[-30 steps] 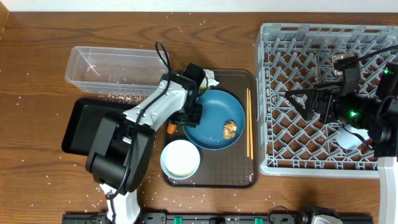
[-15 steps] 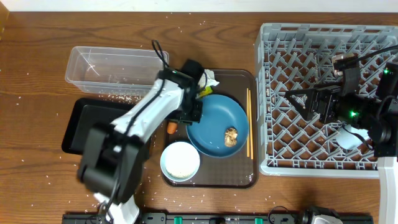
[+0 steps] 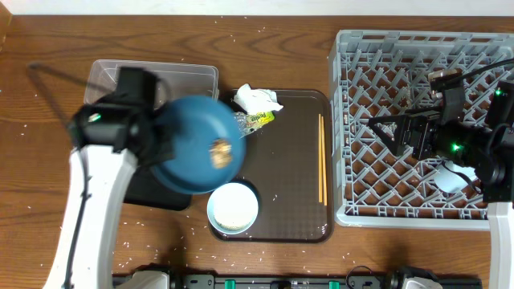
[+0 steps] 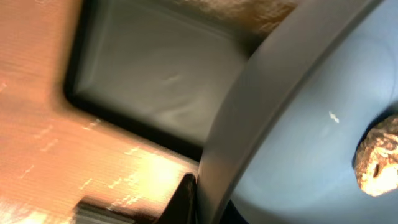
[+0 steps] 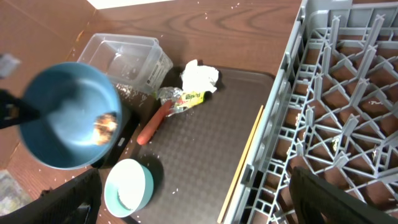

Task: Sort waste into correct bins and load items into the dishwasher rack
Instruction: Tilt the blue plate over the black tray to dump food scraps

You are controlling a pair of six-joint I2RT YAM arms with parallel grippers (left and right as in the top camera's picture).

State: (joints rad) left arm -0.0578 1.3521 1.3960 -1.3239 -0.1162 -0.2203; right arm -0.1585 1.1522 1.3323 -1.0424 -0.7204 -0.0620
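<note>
The robot's left gripper should tip the blue plate over the black tray [image 3: 157, 193] before passing the plate to the right gripper, because the brown food lump [image 3: 220, 153] lies on it.
My left gripper [image 3: 159, 136] is shut on the rim of the large blue plate [image 3: 197, 144] and holds it tilted in the air above the black tray [image 3: 161, 195]. The brown food lump [image 3: 217, 150] still lies on the plate. In the left wrist view two dark fingers [image 4: 186, 199] pinch the plate's rim [image 4: 249, 124], with the lump [image 4: 376, 155] at the right. The clear tub [image 3: 173, 74] stands behind. My right gripper [image 3: 385, 132] hangs open and empty over the grey rack [image 3: 418, 56]. The tissue [image 3: 257, 98], wrapper [image 3: 259, 119] and orange carrot piece [image 5: 152, 124] lie nearby.
On the brown serving tray [image 3: 289, 193] stand the white bowl [image 3: 233, 206] and the chopsticks [image 3: 321, 156] along its right edge. A small white cup [image 3: 451, 178] lies in the rack under my right arm. Rice grains dot the wooden table.
The left gripper shut on the plate's rim, then lifted it off the brown tray and swung it left over the black tray. The right arm stayed still.
</note>
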